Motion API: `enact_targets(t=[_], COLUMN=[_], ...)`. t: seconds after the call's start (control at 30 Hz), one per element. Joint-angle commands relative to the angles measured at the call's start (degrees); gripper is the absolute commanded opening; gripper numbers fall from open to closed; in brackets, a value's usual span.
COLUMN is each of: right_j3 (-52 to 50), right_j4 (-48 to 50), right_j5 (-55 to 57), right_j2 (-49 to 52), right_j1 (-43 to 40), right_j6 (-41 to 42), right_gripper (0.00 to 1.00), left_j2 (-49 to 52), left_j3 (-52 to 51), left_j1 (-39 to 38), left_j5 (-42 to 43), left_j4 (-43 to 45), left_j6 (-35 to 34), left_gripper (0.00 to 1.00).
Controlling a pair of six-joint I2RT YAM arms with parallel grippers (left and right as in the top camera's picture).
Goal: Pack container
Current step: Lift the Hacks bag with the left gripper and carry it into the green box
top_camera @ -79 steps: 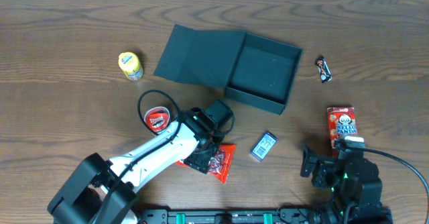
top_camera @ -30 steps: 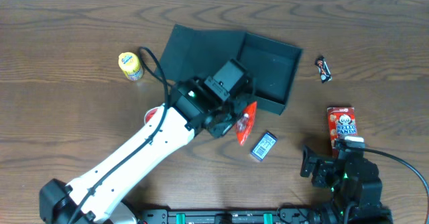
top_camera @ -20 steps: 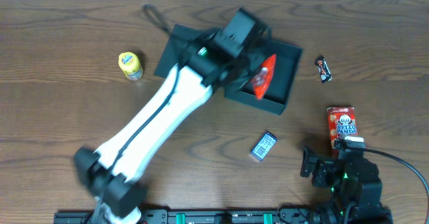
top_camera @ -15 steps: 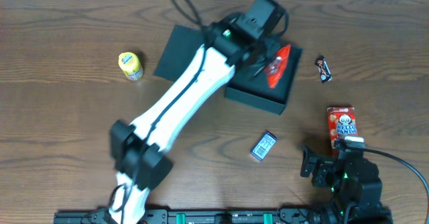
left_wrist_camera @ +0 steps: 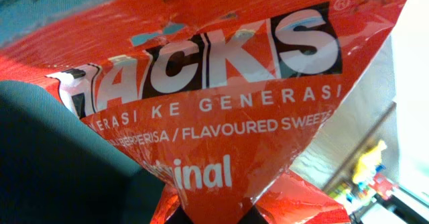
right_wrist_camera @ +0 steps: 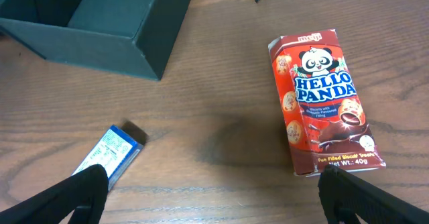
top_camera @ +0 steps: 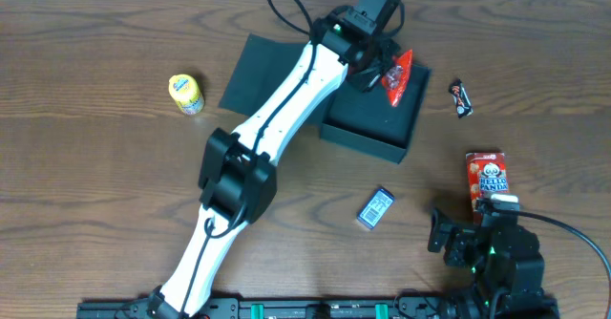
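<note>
I keep lowering my left gripper until it can let go of the red snack packet [top_camera: 398, 78] inside the container. The packet hangs above the container's open top [top_camera: 379, 115], and the container's lid is folded out of the way.
The container [top_camera: 374, 116] is a dark teal square box standing open at the table's far middle, its flap lid [top_camera: 256, 74] lying flat to the left. My left gripper [top_camera: 380, 59] is shut on a red snack packet [top_camera: 397, 76] that hangs over the box's far right corner. In the left wrist view the packet [left_wrist_camera: 221, 83] fills the frame, pinched at its lower edge by my left gripper [left_wrist_camera: 214, 214], with the teal box interior [left_wrist_camera: 53, 157] behind it. My right gripper [right_wrist_camera: 221, 197] stands open over bare wood near the front right, holding nothing.
A Hello Panda box [top_camera: 487, 178] [right_wrist_camera: 322, 100] lies at the right, with a small blue packet [top_camera: 375, 207] [right_wrist_camera: 107, 155] in front of the container. A dark wrapped candy [top_camera: 461, 97] sits right of the container and a yellow bottle [top_camera: 186, 94] left of the lid.
My left arm carried the red packet from the table's front middle up and over the container to its far right corner. The right arm has not moved.
</note>
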Motion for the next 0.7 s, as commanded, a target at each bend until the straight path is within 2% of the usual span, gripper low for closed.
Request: enact_targets(t=[0.0,0.5,0.67], right_j3=[-0.24,-0.24,-0.24], right_j4=[-0.09,-0.09,-0.09], right_j5=[-0.20,-0.20,-0.20], right_j2=[-0.33,-0.33,-0.33], right_j1=[-0.59,-0.59,-0.59], right_j6=[0.92,0.92,0.92], right_gripper=[0.99,0.99,0.99], left_j2=[1.38,3.78,3.80], left_j3=[1.66,1.64,1.64], left_j1=[-0.17,-0.22,-0.28], left_j5=[0.92,-4.50,-5.09], left_j4=[1.31,1.64,1.79], left_j6=[-0.24,0.87,0.85], left_gripper=[0.06,0.06,0.11])
